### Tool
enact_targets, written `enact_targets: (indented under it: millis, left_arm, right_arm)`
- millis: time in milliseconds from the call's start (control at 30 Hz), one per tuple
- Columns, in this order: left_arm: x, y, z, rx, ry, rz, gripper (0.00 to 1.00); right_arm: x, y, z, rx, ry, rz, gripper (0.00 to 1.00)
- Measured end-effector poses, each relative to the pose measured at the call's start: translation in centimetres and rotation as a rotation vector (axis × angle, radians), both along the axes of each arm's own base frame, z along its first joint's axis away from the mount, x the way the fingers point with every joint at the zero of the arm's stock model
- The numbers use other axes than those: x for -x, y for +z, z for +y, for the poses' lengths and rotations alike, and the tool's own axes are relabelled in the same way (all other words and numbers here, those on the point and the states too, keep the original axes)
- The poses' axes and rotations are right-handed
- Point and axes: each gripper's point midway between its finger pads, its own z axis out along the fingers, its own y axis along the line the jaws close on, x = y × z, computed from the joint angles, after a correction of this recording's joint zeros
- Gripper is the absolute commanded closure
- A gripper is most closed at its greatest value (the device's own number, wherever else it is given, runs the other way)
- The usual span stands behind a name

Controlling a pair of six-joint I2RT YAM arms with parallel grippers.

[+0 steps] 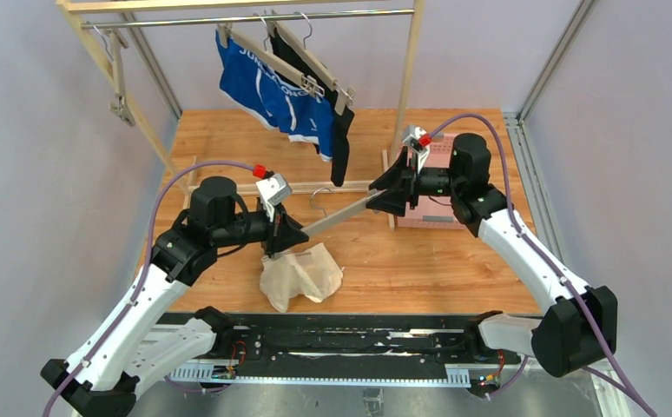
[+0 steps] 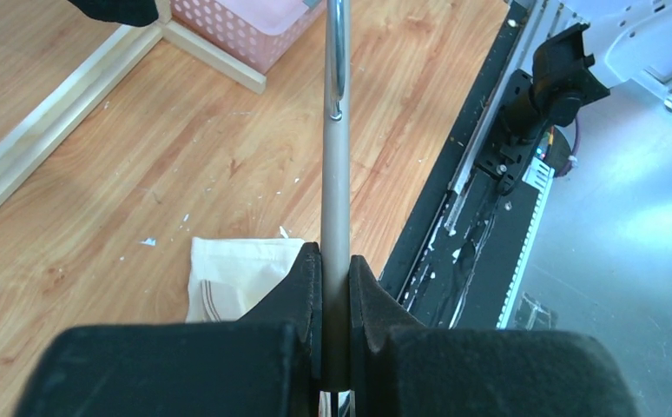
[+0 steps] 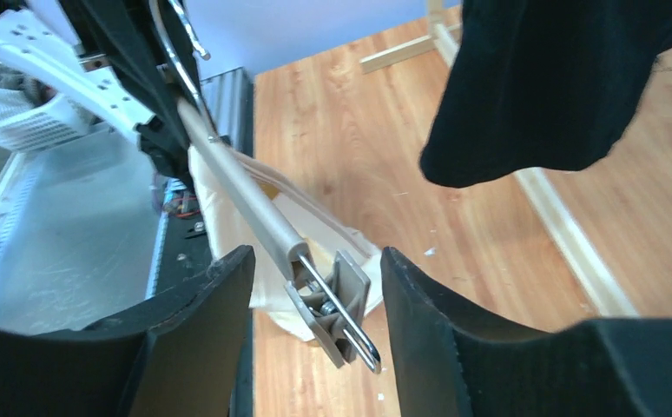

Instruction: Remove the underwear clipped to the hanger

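The cream-white underwear (image 1: 301,274) is hanging from the hanger's end at the robot's left gripper, so next the right gripper moves away from the empty clip and grips the bar (image 1: 348,212) first.
My left gripper (image 1: 282,236) is shut on one end of a grey hanger bar (image 2: 336,187), its jaws pressed against the bar (image 1: 337,217). My right gripper (image 3: 317,257) stands open around the bar's other end. The metal clip (image 3: 334,306) sits between the fingers, touching neither, with no cloth in it. The cream-white underwear (image 1: 302,274) hangs above the table from the hanger's end at my left gripper, also seen in the left wrist view (image 2: 233,274). Blue underwear (image 1: 272,91) and black underwear (image 1: 341,130) hang clipped to hangers on the rack rail.
The wooden rack (image 1: 411,78) stands at the back, with an empty hanger (image 1: 120,95) at its left end. A pink basket (image 1: 437,187) sits behind my right gripper. The black underwear (image 3: 558,78) hangs close above the right wrist.
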Motion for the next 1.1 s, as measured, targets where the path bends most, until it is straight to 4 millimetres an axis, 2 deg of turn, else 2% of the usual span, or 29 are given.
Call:
enact_targets:
  millis: [33, 133, 267, 400, 467, 600, 800, 967, 1100]
  left_arm:
    - [-0.1, 0.0, 0.0, -0.002, 0.006, 0.001, 1.0]
    - [-0.5, 0.1, 0.1, -0.001, 0.027, -0.008, 1.0]
    - [-1.1, 1.3, -0.1, 0.023, 0.047, -0.035, 1.0]
    - [-1.1, 3.2, -0.7, 0.075, 0.04, -0.049, 1.0]
    - [-1.0, 3.8, -1.1, 0.095, 0.031, -0.04, 1.0]
    - [-1.2, 4.0, -1.5, 0.114, 0.033, -0.004, 1.0]
    - [-1.3, 4.8, -1.7, 0.155, 0.057, 0.025, 1.0]
    - [-2.1, 9.1, -1.9, 0.274, 0.076, -0.089, 1.0]
    - [-1.4, 11.8, -1.4, 0.334, 0.074, -0.169, 1.0]
  right_arm:
    - [-0.3, 0.1, -0.1, 0.002, -0.024, -0.002, 0.33]
    - [-0.9, 0.9, -0.5, -0.003, -0.113, -0.022, 0.31]
    - [-0.1, 3.4, -1.8, -0.063, -0.245, -0.091, 0.3]
    - [0.6, 5.8, -2.8, -0.147, -0.363, -0.146, 0.38]
    - [0.5, 6.4, -3.2, -0.181, -0.416, -0.157, 0.42]
    - [-0.5, 6.3, -3.3, -0.221, -0.507, -0.137, 0.43]
    - [-1.2, 5.1, -2.6, -0.257, -0.548, -0.112, 0.38]
    - [0.0, 3.7, -1.7, -0.259, -0.514, -0.081, 0.28]
    - [0.7, 5.3, -2.4, -0.297, -0.532, -0.123, 0.27]
